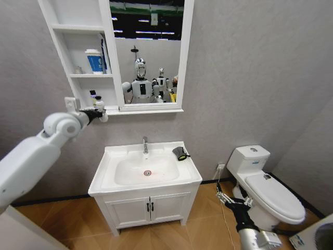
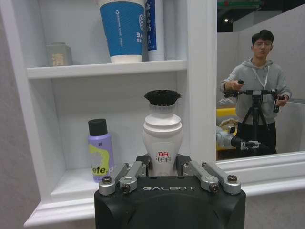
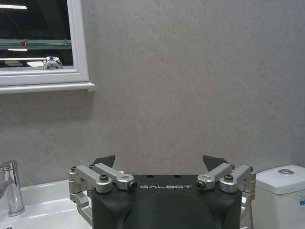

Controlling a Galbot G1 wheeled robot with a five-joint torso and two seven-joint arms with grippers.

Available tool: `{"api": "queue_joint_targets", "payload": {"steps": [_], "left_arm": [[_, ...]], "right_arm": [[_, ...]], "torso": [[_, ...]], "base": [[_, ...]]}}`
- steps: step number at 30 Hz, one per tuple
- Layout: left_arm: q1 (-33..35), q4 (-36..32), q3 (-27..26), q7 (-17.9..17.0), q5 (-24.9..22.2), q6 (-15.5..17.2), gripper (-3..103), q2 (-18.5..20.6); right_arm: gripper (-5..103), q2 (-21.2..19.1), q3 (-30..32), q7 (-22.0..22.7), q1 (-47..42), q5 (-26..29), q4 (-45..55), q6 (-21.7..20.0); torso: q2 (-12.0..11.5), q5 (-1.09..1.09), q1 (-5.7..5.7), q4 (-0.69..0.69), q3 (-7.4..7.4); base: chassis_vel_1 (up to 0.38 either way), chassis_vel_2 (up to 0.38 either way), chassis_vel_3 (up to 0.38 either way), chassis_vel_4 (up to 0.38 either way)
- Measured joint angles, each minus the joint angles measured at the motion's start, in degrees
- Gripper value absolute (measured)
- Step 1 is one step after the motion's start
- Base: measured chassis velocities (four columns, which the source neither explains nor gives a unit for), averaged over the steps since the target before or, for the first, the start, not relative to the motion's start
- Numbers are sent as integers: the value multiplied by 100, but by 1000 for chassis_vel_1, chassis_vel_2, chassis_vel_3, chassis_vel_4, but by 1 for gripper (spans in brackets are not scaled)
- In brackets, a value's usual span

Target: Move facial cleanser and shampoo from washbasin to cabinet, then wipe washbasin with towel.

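Note:
The dark towel [image 1: 179, 152] is lying in a short, thick bundle, so it will stay bunched up like a small pad when the robot wipes the washbasin.
My left gripper [image 1: 98, 113] is raised to the lowest shelf of the white cabinet [image 1: 78, 52] and is shut on a white bottle [image 2: 162, 138] with a black bristle cap. The bottle stands upright at the mouth of that compartment. I cannot tell whether it rests on the shelf. Beside it on the same shelf stands a purple bottle [image 2: 100, 151] with a black cap. Which is the cleanser and which the shampoo I cannot tell. The dark towel [image 1: 179, 153] lies on the washbasin's [image 1: 112, 183] right rear rim. My right gripper [image 1: 229, 199] hangs open low beside the toilet.
A blue paper cup [image 1: 94, 61] and a tube stand on the middle shelf. The mirror panel [image 1: 148, 52] is right of the shelves. The chrome faucet [image 1: 145, 145] rises at the basin's back. A white toilet [image 1: 265, 187] stands to the right. The vanity doors [image 1: 151, 207] are closed.

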Motion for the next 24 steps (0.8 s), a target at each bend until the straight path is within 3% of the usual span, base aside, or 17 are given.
{"api": "queue_joint_targets", "payload": {"steps": [1,3,7,13,20,24], "left_arm": [[0,0,0,0,0,0,28,0],[-571,838,478,144,55,19,28,-401],[-886,1551,688,219,139,37,28,-802],[-1280,3052,874,703,787,-243,28,-1726],[-1423,3995,800,930,1334,-454,28,-2193],[-1386,4103,741,960,1435,-485,28,-2243]], "right_arm": [[100,0,0,0,0,0,0,0],[100,-16,74,0,6,107,2,12],[100,-50,126,5,41,201,-10,12],[100,-69,152,18,92,282,-60,8],[100,-42,208,18,68,300,-108,12],[100,-49,224,18,69,316,-120,15]], "torso": [[0,0,0,0,0],[0,-4,1,0,1],[0,-4,1,0,1],[-1,-2,1,0,1],[-1,-4,1,0,0],[-1,-3,1,1,0]], "base": [[0,0,0,0],[0,0,0,0],[0,0,0,0],[0,0,0,0],[0,0,0,0],[0,0,0,0]]}}
